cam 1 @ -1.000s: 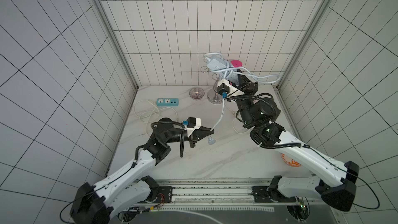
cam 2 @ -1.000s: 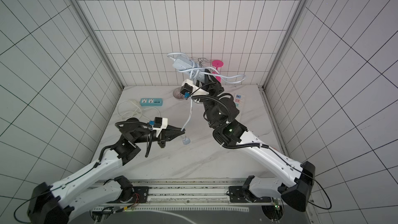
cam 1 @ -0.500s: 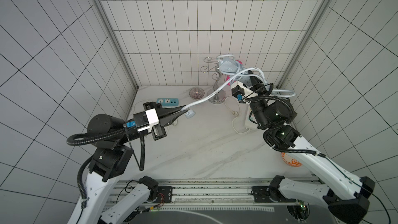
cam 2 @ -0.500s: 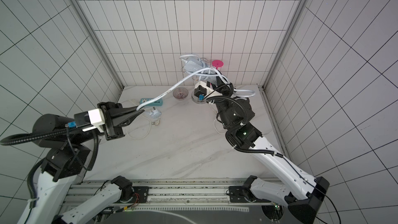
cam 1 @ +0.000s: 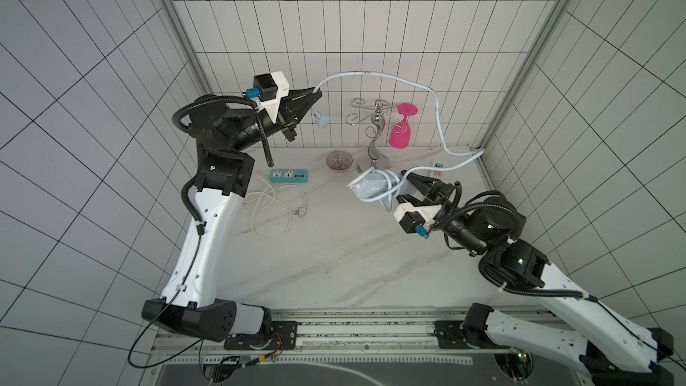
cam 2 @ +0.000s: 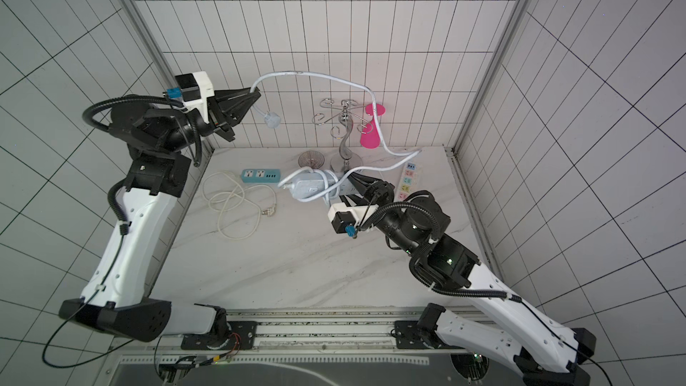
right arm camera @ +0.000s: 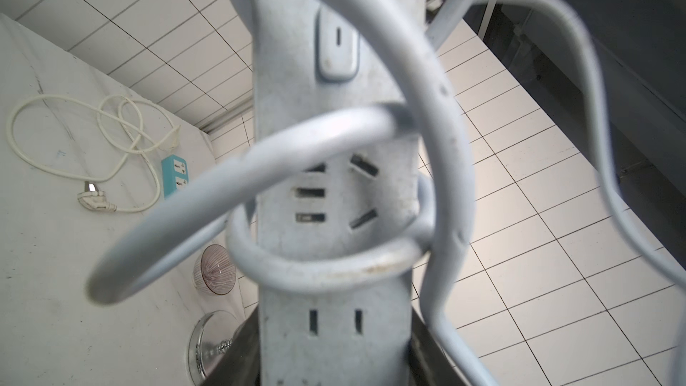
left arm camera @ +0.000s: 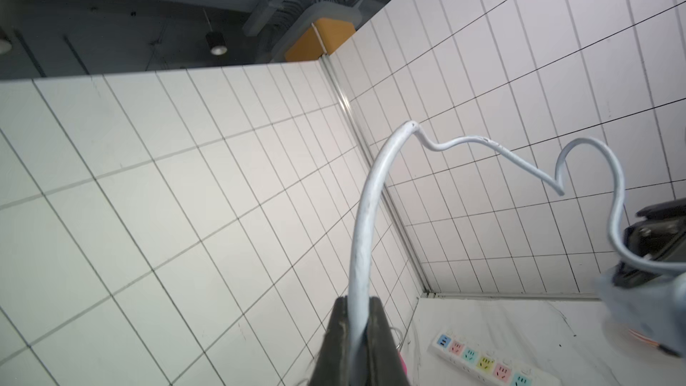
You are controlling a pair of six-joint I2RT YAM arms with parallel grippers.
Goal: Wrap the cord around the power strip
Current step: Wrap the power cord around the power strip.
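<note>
My left gripper should pull the cord toward the front while my right gripper moves the power strip toward the back, because the cord arcs slack [cam 1: 364,73] behind the power strip.
The pale grey-blue power strip [cam 1: 373,189] [cam 2: 310,188] [right arm camera: 334,105] hangs well above the table in front of the glass stand. My right gripper [cam 1: 406,180] [cam 2: 350,177] [right arm camera: 334,350] is shut on one end of it, a finger on either side. Loops of the cord [right arm camera: 315,269] circle the strip. From there the cord [cam 1: 371,73] [cam 2: 315,74] [left arm camera: 365,217] runs out to the right in mid-air, then arcs high across to my left gripper [cam 1: 317,95] [cam 2: 258,97] [left arm camera: 358,302], which is shut on it. The plug [cam 1: 321,119] [cam 2: 272,120] dangles just below that gripper.
A teal strip [cam 1: 289,176] and its white cord coil [cam 1: 271,213] lie at the back left. A chrome glass stand [cam 1: 375,131] with a pink glass [cam 1: 401,135] and a small glass bowl [cam 1: 339,161] stand at the back. A white strip with multicoloured sockets [cam 2: 406,180] [left arm camera: 482,362] lies at the right.
My left arm has swung up toward the back wall, lifting the cord into a high arc. My right gripper has brought the strip a little down and toward me.
</note>
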